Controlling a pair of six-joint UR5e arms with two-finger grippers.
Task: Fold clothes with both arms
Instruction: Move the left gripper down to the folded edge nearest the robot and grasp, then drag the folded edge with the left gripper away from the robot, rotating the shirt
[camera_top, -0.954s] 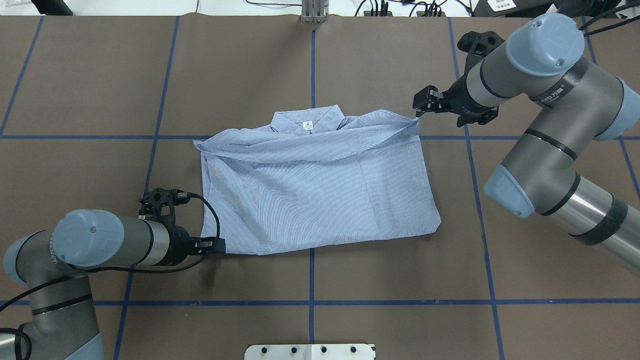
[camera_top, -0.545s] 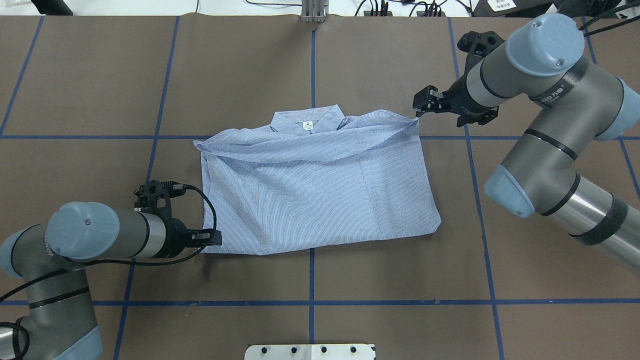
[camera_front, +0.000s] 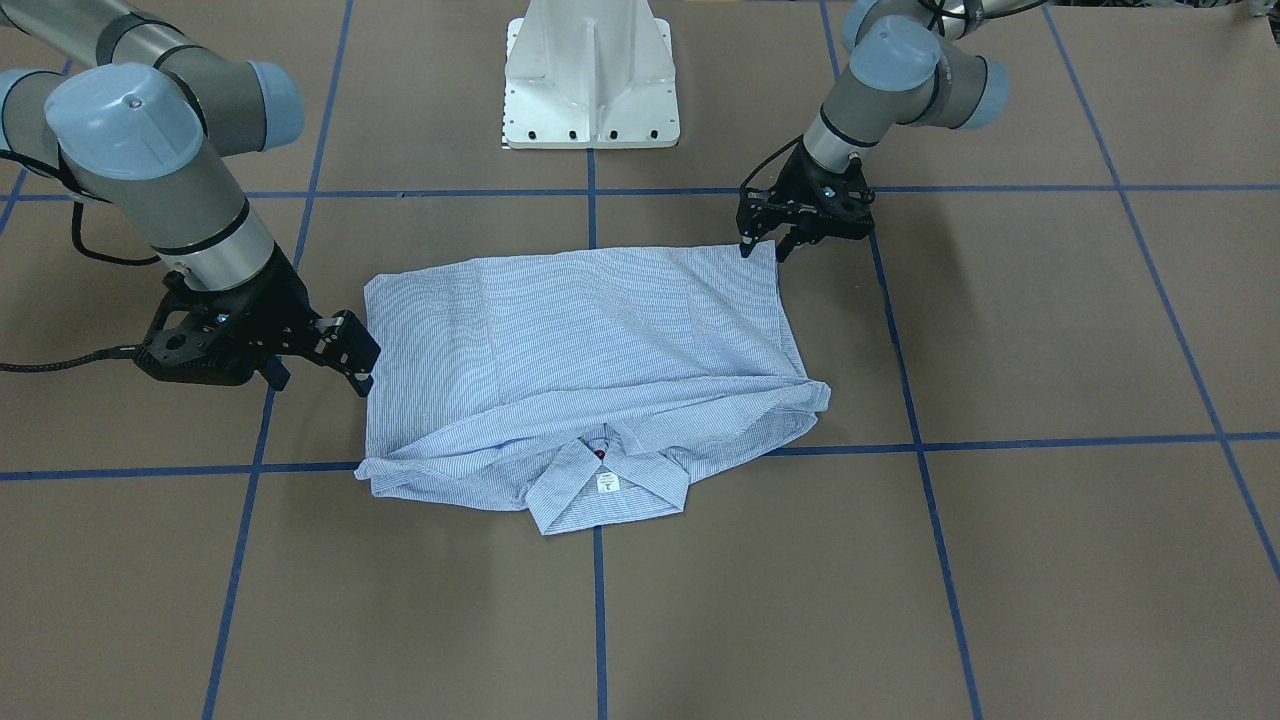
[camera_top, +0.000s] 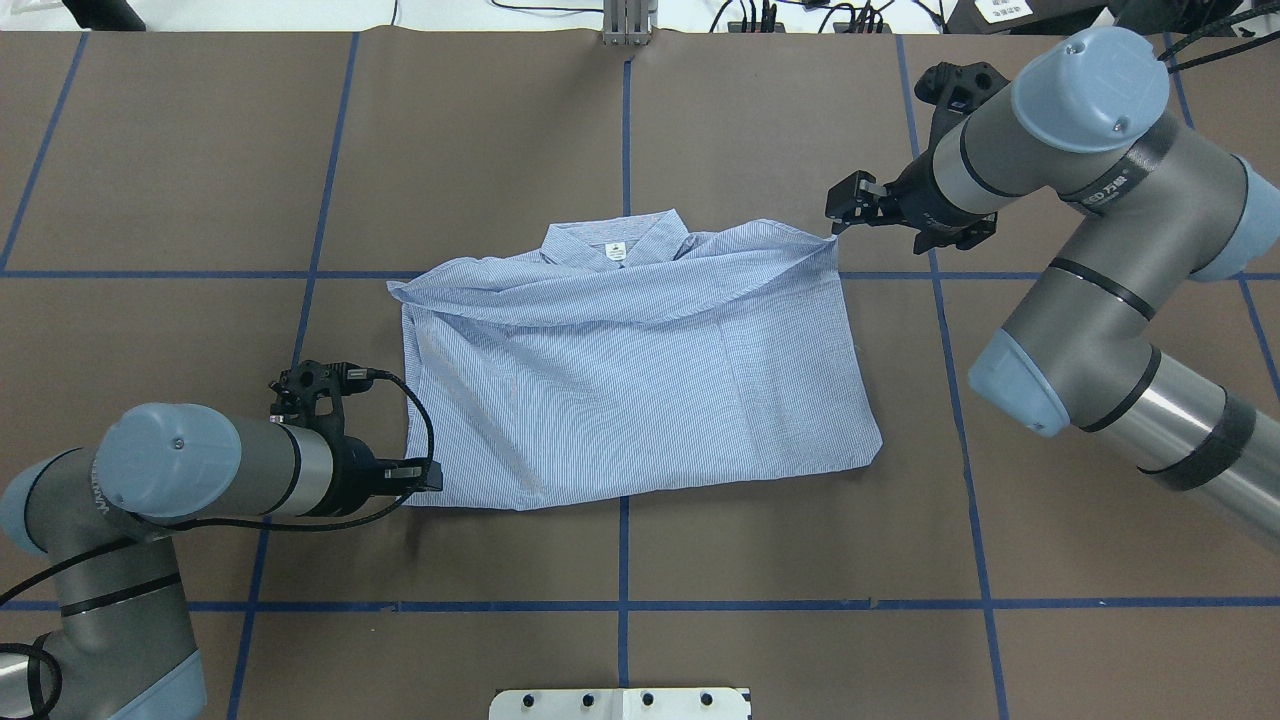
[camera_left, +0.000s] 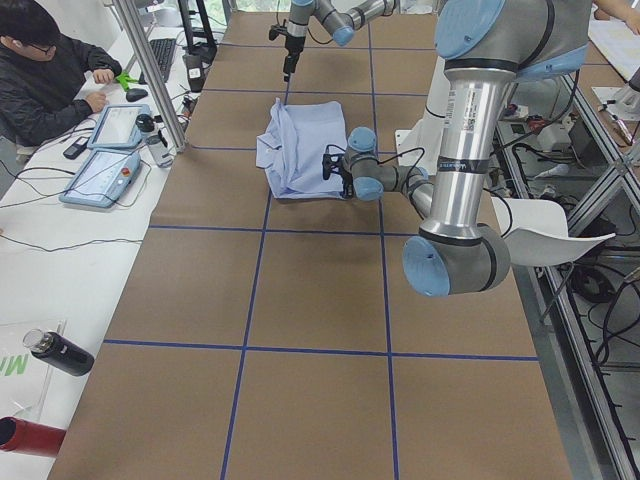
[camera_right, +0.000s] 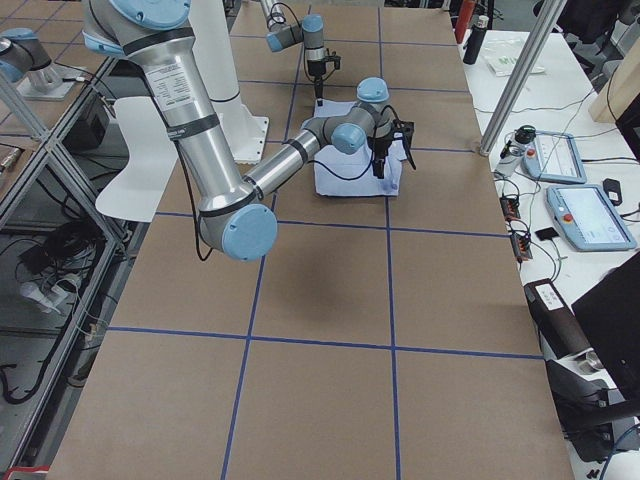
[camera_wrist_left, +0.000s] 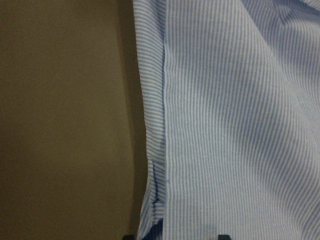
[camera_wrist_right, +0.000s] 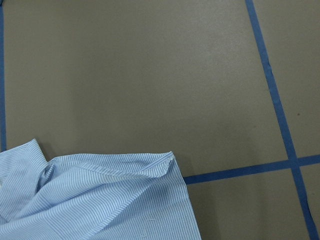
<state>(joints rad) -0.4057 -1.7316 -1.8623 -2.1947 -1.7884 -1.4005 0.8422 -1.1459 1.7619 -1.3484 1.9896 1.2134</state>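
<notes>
I expect the whole light-blue striped shirt (camera_front: 600, 330) to turn with its folds intact when I pull its corner, because the folded layers (camera_front: 600, 412) lie flat together.
The light-blue striped shirt (camera_top: 640, 380) lies flat and partly folded in the middle of the brown table, collar (camera_top: 615, 245) and white neck label at the far side. My left gripper (camera_top: 432, 478) sits low at the shirt's near-left corner and is open. In the left wrist view the hem (camera_wrist_left: 160, 125) runs between its two fingertips. In the front view the left gripper (camera_front: 762, 250) straddles that corner. My right gripper (camera_top: 838, 218) stands open just off the far-right corner, which lies loose on the table (camera_wrist_right: 170, 159). The front view shows it (camera_front: 362, 365) beside the shirt's edge.
Blue tape lines (camera_top: 625, 140) cross the brown table cover. The white pedestal base (camera_front: 590, 80) stands at the robot's side of the table. A person (camera_left: 50, 70) sits at a side bench with tablets, and a dark bottle (camera_left: 60, 352) lies there.
My left arm has drawn back a little to the left and away from the near edge, its gripper staying at the shirt's corner. The right arm and the shirt have not moved.
</notes>
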